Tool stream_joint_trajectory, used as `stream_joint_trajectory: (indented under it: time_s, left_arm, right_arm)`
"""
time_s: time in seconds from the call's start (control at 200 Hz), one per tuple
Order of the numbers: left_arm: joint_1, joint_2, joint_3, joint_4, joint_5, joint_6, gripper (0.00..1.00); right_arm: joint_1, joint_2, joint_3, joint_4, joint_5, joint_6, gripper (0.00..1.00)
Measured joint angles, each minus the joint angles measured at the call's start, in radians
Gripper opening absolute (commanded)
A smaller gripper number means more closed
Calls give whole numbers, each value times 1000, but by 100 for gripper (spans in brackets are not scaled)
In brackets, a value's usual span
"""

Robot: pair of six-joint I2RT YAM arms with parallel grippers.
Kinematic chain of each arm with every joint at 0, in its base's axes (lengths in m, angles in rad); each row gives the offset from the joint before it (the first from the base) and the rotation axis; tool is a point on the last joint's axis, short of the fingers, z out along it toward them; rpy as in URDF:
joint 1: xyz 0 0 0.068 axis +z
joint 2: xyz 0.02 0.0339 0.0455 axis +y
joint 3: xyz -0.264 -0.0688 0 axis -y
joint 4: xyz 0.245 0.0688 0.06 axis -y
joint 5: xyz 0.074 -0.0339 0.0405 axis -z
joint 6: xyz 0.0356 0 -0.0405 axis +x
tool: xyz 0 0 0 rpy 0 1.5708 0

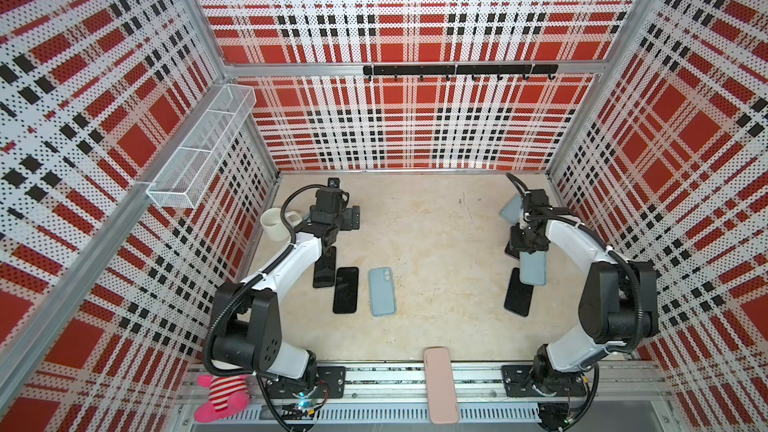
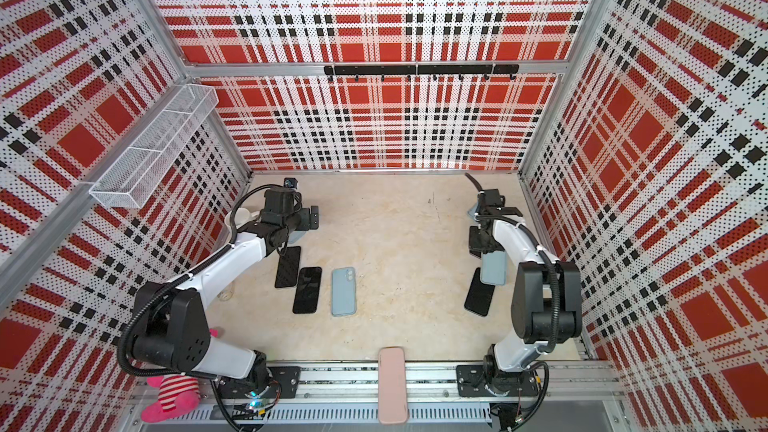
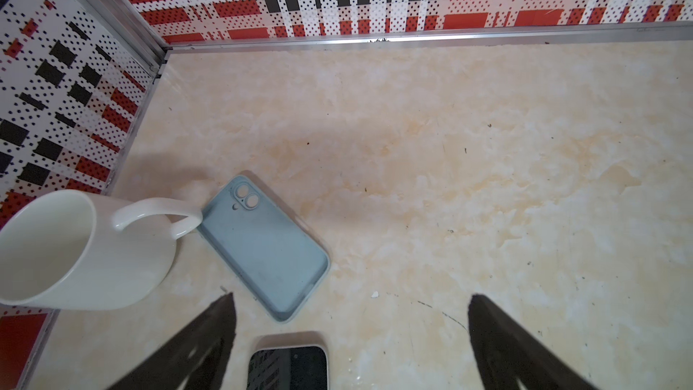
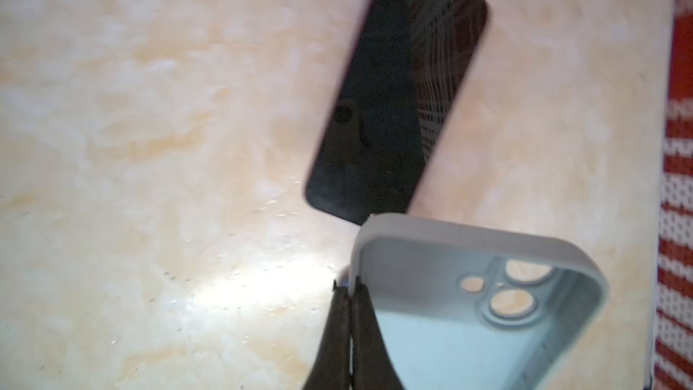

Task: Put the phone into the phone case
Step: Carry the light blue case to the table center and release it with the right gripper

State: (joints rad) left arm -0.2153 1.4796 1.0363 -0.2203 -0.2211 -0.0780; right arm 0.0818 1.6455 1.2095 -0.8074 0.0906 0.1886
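Note:
The phone case's open side (image 4: 440,347) faces up, so the robot's right gripper keeps moving the light blue phone case to the table's clear middle (image 1: 436,249) until it lies flat.
My right gripper (image 4: 351,287) is shut on the side wall of a light blue phone case (image 4: 468,313), which hangs tilted just above the table with its open side facing the wrist camera. A black phone (image 4: 397,91) lies screen up on the table just beyond it. In both top views the held phone case (image 1: 533,268) (image 2: 493,270) overlaps another black phone (image 1: 518,292) (image 2: 479,295), nearer the front. At the back left, my left gripper (image 3: 352,298) hangs open and empty over the end of another black phone (image 3: 288,367), near a second blue case (image 3: 262,245).
A white mug (image 3: 67,253) lies beside the left-hand case. Two black phones (image 1: 325,272) (image 1: 345,290) and a blue case (image 1: 382,290) lie left of centre. Another blue case (image 1: 511,207) sits back right. A pink case (image 1: 442,384) and a pink plush toy (image 1: 220,398) rest on the front rail.

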Motion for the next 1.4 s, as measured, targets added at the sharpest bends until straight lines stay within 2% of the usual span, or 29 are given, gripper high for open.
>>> stream_joint_trajectory:
  time_s: [0.17, 0.301, 0.521, 0.731, 0.927, 1.182, 1.298, 1.403]
  left_arm:
    - [0, -7, 0, 0, -4, -1, 98]
    - [0, -7, 0, 0, -6, -4, 98]
    - [14, -9, 0, -7, -5, -19, 98]
    - [92, -8, 0, -25, 17, -49, 98]
    - [159, 8, 0, -47, 56, -75, 98]
    - [169, 37, 2, -66, 64, -77, 98]
    - [169, 47, 3, -72, 63, -76, 98]
    - [170, 57, 5, -83, 63, -76, 98]
  right_arm:
    - [199, 128, 126, 12, -60, -143, 0]
    - [312, 208, 204, 8, -152, -325, 0]
    - [430, 335, 343, -61, -262, -676, 0]
    - [481, 455, 517, -162, -270, -902, 0]
    - [506, 528, 630, -246, -246, -993, 0]
    - [535, 604, 666, -298, -205, -1041, 0]
    - [545, 616, 673, -313, -191, -1040, 17]
    - [546, 617, 686, -321, -185, -1032, 25]
